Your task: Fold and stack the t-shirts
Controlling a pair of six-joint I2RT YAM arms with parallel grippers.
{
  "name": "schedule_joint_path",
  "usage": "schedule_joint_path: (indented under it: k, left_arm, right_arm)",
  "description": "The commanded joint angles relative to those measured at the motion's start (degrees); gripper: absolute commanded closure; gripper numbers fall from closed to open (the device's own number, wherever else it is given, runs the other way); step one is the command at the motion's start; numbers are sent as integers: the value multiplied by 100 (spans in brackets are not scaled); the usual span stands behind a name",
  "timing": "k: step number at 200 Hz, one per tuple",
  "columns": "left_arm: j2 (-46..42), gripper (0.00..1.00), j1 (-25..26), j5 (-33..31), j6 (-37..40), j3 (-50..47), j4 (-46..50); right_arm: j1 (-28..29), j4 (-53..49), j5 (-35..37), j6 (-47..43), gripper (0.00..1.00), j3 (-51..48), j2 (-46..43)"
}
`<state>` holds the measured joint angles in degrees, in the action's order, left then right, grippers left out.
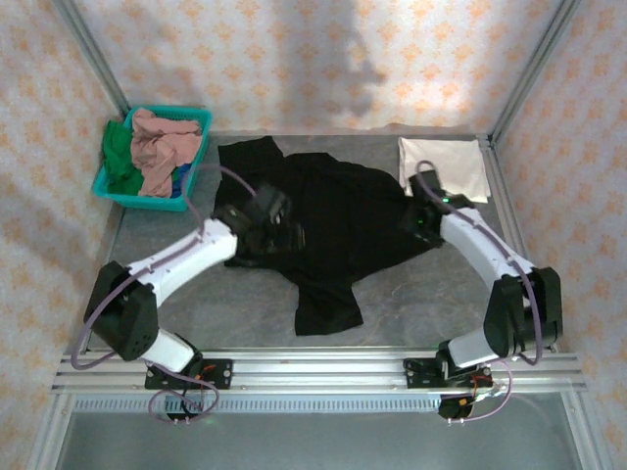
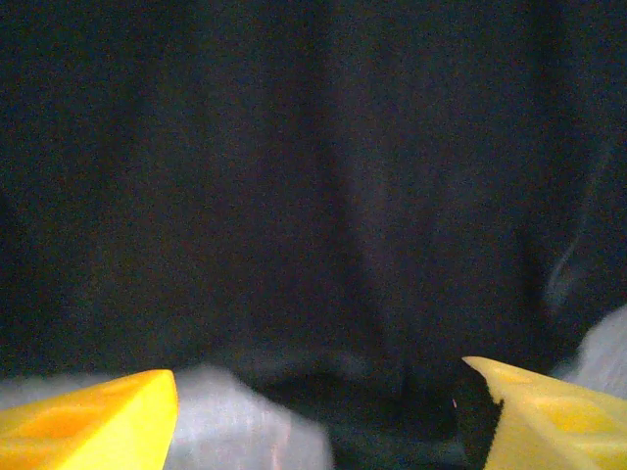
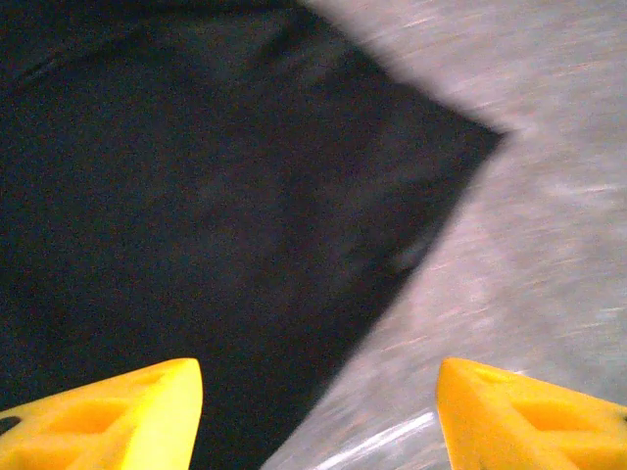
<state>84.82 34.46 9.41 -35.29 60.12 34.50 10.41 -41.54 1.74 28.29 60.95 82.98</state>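
Note:
My gripper will lift and spread the black t-shirt, which narrows to a slanted corner, so the t-shirt's bunched body will sag and then open out wide.
A large black t-shirt lies spread and rumpled over the middle of the table. My left gripper hovers low over its left part. In the left wrist view the left gripper is open, its yellow fingers wide apart above black cloth, clamping nothing. My right gripper is at the shirt's right edge. It is open above a corner of the black shirt and bare table. A folded cream-white t-shirt lies at the back right.
A teal basket at the back left holds a pink shirt, a green one and a bit of blue cloth. Metal frame rails run along the table's sides and near edge. Grey tabletop shows in front of the black shirt.

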Motion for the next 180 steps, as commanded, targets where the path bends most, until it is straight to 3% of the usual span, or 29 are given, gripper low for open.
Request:
schedule_joint_path:
  k: [1, 31, 83, 113, 136, 154, 180]
  left_arm:
    - [-517, 25, 641, -428, -1316, -873, -428]
    - [-850, 23, 1692, -611, -1804, -1484, -1043]
    - [40, 26, 2302, -441, -1938, -1322, -1225]
    - [-88, 26, 2474, -598, -1976, -1357, -697]
    - [-239, 24, 2664, -572, -2049, -1573, -805]
    - [65, 25, 2780, -469, -2076, -1505, -754]
    - [411, 26, 2891, -518, -2105, -1380, -605]
  right_arm:
    - [-476, -31, 124, -182, 35, -386, 130]
    - [-1173, 480, -281, -322, 36, -384, 614]
    - [-1289, 1140, -1234, -330, 39, -67, 1228]
    - [-997, 975, -815, -419, 42, 13, 1238]
    - [-688, 837, -533, -494, 47, 189, 1501]
    - [-549, 605, -288, -508, 53, 378, 1790]
    - [-435, 462, 24, -585, 54, 468, 1988]
